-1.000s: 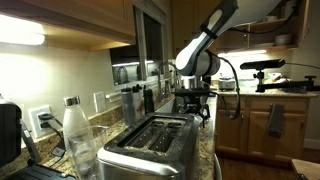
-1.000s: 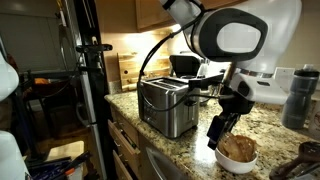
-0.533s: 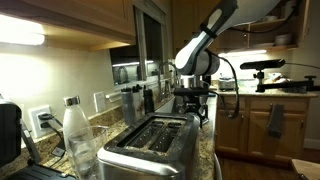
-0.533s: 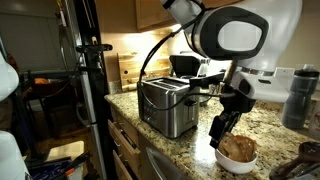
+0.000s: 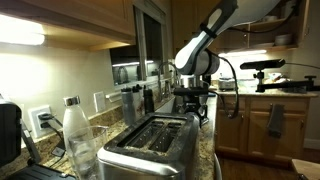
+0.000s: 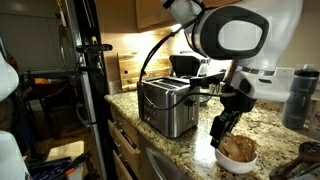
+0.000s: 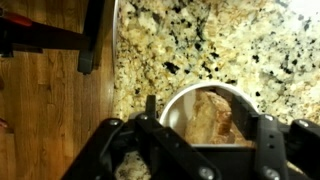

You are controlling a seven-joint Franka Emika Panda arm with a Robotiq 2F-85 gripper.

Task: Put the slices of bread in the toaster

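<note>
The white bowl's rim [image 7: 166,112] has one finger of my gripper hanging outside it, so I should move inward and close both fingers on a slice of bread [image 7: 208,120] inside the bowl.
Tan slices of bread [image 7: 212,118] lie in a white bowl [image 7: 176,108] on the granite counter. My gripper [image 7: 208,128] hangs over the bowl, its fingers [image 7: 150,110] standing on either side of the bread, with a gap showing on the left side. In an exterior view the gripper [image 6: 218,138] reaches down to the bowl's [image 6: 238,164] near rim, and the bread [image 6: 238,148] fills the bowl. The shiny steel toaster [image 6: 167,106] stands to the left of it, both slots empty. In an exterior view the toaster [image 5: 150,142] fills the foreground, the gripper [image 5: 193,104] behind it.
A clear bottle with a silver cap [image 5: 74,132] stands beside the toaster. A dark tumbler [image 6: 300,96] sits at the counter's far right. The counter edge drops to wood floor [image 7: 50,110], where a black stand leg [image 7: 92,35] rests. A coffee maker [image 6: 185,65] stands behind the toaster.
</note>
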